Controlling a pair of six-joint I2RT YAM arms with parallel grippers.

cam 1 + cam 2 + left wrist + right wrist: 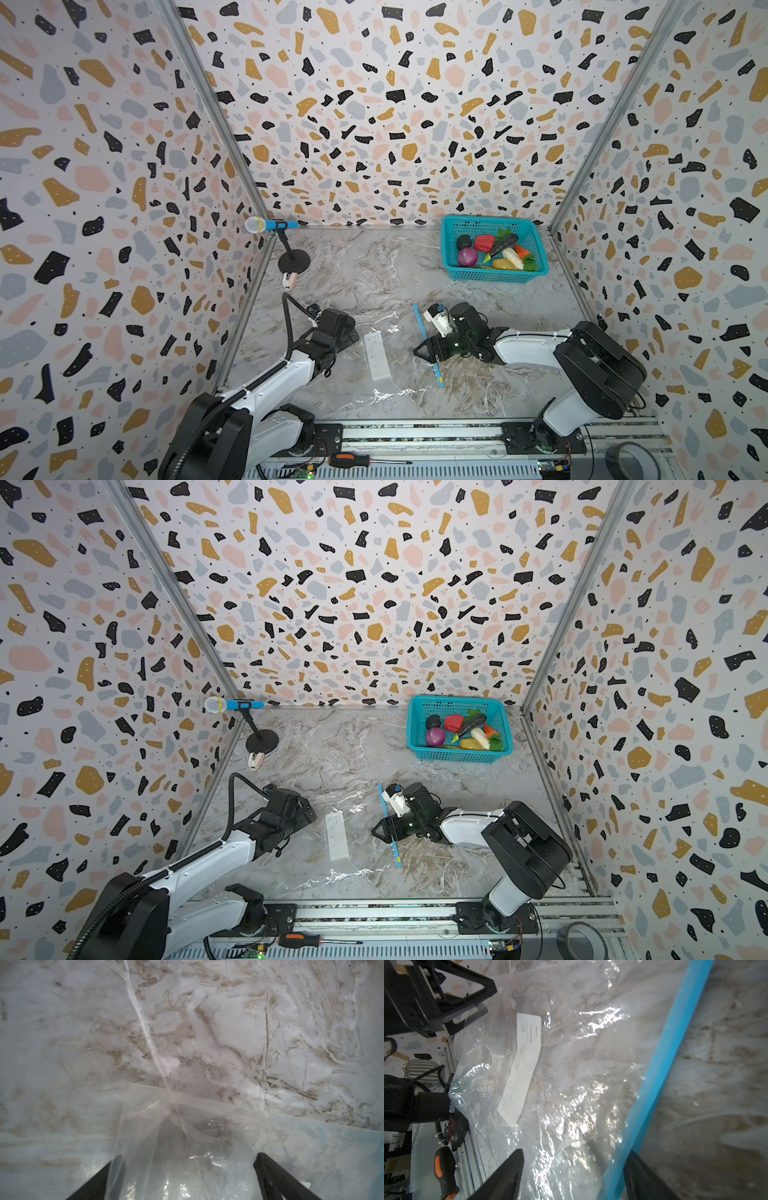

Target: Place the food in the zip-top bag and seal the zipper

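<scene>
My left gripper stands at the bag's closed edge (121, 1120) while the bag's opening lies flat, so next my left gripper moves to the blue zipper (419, 319) beside my right gripper.
The zip-top bag (386, 374) (581, 1059) lies flat and empty on the marble table, its white label (376, 353) facing up. Its blue zipper (422, 328) (675, 1043) runs along the right edge, the yellow slider (439, 377) at the near end. My right gripper (424, 353) (575, 1152) is open and straddles the zipper edge, one finger close beside the strip. My left gripper (355, 332) (188, 1158) stands wide open over the bag's opposite edge, one finger showing through the plastic. The food (494, 251) is all in the teal basket (484, 218) at the back right.
A toy microphone (270, 225) on a black stand is at the back left, with a small white object (289, 280) near its base. A screwdriver (349, 460) and a tape roll (631, 459) lie on the front rail. Patterned walls close three sides.
</scene>
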